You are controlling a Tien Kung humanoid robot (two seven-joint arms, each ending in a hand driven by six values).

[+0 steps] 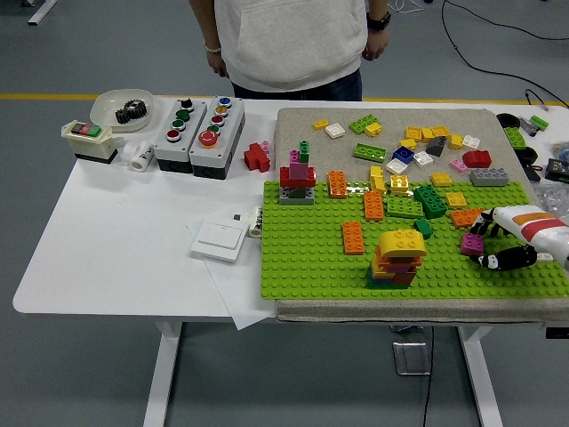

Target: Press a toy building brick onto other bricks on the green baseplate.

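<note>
The yellow rounded top (402, 243) is broader than the magenta brick (472, 245), so I expect the magenta brick to cover just part of it when I push down.
The green baseplate (302, 258) lies on a grey mat at the table's right. On it stands a stack of bricks with a yellow rounded top (397, 256). A small magenta brick (471, 244) sits on the plate to the stack's right. My right hand (484, 242) reaches in from the right edge. Its black fingers (502, 260) are spread above and below the magenta brick's right side, close to it, and I see no firm grasp. The left arm is out of sight.
A red, magenta and green stack (298, 178) and orange bricks (353, 237) stand on the plate. Loose bricks (427, 142) lie on the mat behind. Button boxes (200, 129), a bowl with a gear (124, 108) and a white switch plate (218, 240) sit left. A person (293, 44) stands beyond.
</note>
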